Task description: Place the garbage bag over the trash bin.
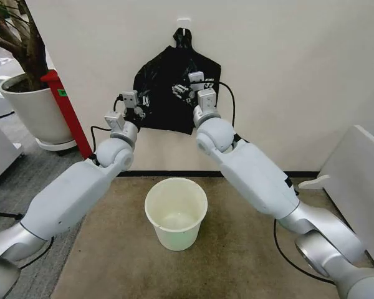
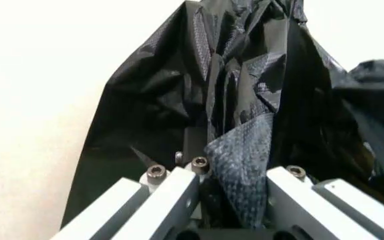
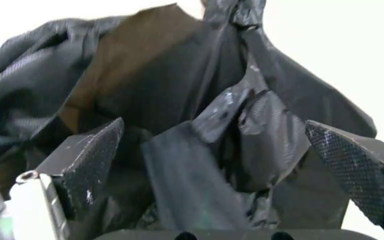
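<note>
The front garbage bag (image 1: 160, 93) will come off when I pull and the others will stay on the hook, because bunched plastic lies over a smooth, flat layer (image 1: 207, 66).
The black crinkly garbage bag (image 1: 168, 81) hangs crumpled and pulled out of shape from a hook (image 1: 183, 23) on the wall. My left gripper (image 1: 137, 104) is at the bag's lower left edge. In the left wrist view it (image 2: 235, 170) is closed with a fold of the bag (image 2: 245, 100) lying between its fingers. My right gripper (image 1: 186, 88) is pressed into the bag's middle. In the right wrist view it (image 3: 215, 127) is wide open around bunched plastic (image 3: 178, 100). The white trash bin (image 1: 174, 240) stands upright on the floor below, between my arms.
A large white plant pot (image 1: 34, 109) with a tree stands at the far left, beside a red post (image 1: 65, 109). A white panel (image 1: 355, 168) stands at the right. Brown carpet (image 1: 237, 261) surrounds the bin.
</note>
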{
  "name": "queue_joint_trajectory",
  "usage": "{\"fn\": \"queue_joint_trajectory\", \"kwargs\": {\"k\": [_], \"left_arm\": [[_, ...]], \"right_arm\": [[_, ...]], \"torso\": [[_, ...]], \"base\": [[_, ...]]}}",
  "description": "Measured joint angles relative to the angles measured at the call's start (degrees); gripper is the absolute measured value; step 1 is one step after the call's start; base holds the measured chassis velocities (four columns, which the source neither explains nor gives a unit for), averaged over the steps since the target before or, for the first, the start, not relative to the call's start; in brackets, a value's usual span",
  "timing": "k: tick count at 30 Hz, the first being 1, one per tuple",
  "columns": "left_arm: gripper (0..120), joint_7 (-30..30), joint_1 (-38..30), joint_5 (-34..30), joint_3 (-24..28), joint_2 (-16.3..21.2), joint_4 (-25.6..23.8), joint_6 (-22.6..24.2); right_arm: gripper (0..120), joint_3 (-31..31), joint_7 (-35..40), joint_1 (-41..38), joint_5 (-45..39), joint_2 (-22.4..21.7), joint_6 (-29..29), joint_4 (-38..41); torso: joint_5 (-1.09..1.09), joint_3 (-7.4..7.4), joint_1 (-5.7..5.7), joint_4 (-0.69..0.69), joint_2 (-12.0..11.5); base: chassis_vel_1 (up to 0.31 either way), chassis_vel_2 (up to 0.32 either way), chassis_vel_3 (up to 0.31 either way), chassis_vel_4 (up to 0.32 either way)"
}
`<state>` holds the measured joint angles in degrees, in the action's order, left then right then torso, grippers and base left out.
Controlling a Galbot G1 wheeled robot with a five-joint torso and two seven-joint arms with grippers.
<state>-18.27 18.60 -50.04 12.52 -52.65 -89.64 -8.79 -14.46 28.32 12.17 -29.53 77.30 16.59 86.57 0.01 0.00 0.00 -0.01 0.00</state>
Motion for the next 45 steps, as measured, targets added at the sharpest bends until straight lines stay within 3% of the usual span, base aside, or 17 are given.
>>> {"fn": "queue_joint_trajectory", "kwargs": {"k": [3, 10, 36, 45], "left_arm": [[0, 0.05, -0.08, -0.03, 0.01, -0.19, 0.05, -0.06], [0, 0.17, -0.15, -0.12, 0.02, -0.77, 0.17, -0.38], [0, 1.09, -0.25, -0.31, -0.29, -0.66, 0.69, -1.21], [0, 1.16, 0.64, -0.30, -2.00, -0.80, 0.03, -1.36]], "right_arm": [[97, -0.25, 0.02, -0.22, -0.10, 0.24, 0.01, -0.51], [83, -0.41, -0.06, -1.11, -0.27, 1.14, -0.22, -3.02], [0, 0.02, -0.23, 0.04, -1.05, -0.15, -1.65, -2.16], [0, 0.05, -0.06, -0.29, -1.58, -1.46, -1.34, -0.05]], "torso": [[-0.01, 0.00, 0.00, 0.00, 0.00], [-0.01, 0.00, 0.00, 0.01, 0.00], [-0.01, 0.00, 0.00, 0.01, 0.00], [0.00, 0.00, 0.00, 0.01, 0.00]], "base": [[0.000, 0.000, 0.000, 0.000], [0.000, 0.000, 0.000, 0.000], [0.000, 0.000, 0.000, 0.000], [0.000, 0.000, 0.000, 0.000]]}}
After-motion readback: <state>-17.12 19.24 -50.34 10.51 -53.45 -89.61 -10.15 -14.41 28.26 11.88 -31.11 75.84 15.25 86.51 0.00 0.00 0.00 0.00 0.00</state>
